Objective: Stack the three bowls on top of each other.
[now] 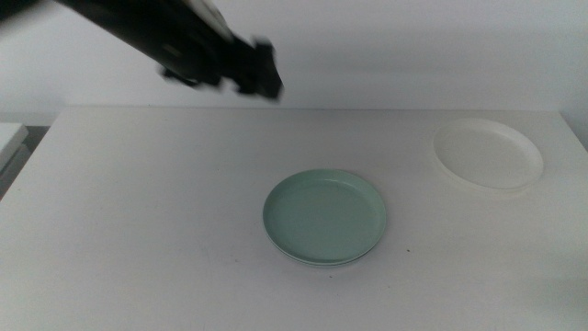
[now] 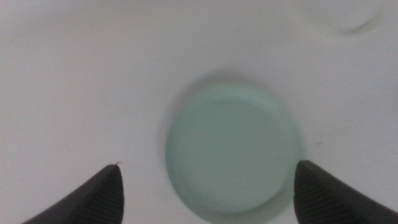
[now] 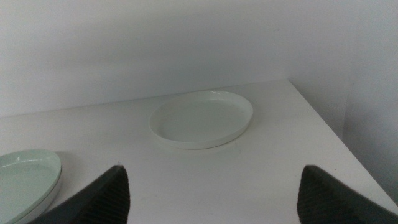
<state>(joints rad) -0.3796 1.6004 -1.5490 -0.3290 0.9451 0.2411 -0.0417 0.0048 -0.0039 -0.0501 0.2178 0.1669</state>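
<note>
The white bowl and the mint green bowl have shallow round rims that look equally wide, so the white bowl should nest low and hide the mint green bowl's inside when I lower it.
The mint green bowl sits at the table's middle. A thin pale rim under it looks like the third bowl, otherwise hidden. The white bowl lies alone at the back right. My left gripper is blurred, high above the table at the back left, open and empty. In its wrist view its jaws stand wide apart over the green bowl. My right gripper is open and empty, out of the middle view. It faces the white bowl, with the green bowl beside it.
The white table ends at a right edge close to the white bowl. A pale wall stands behind the table. A light object sits off the table's left side.
</note>
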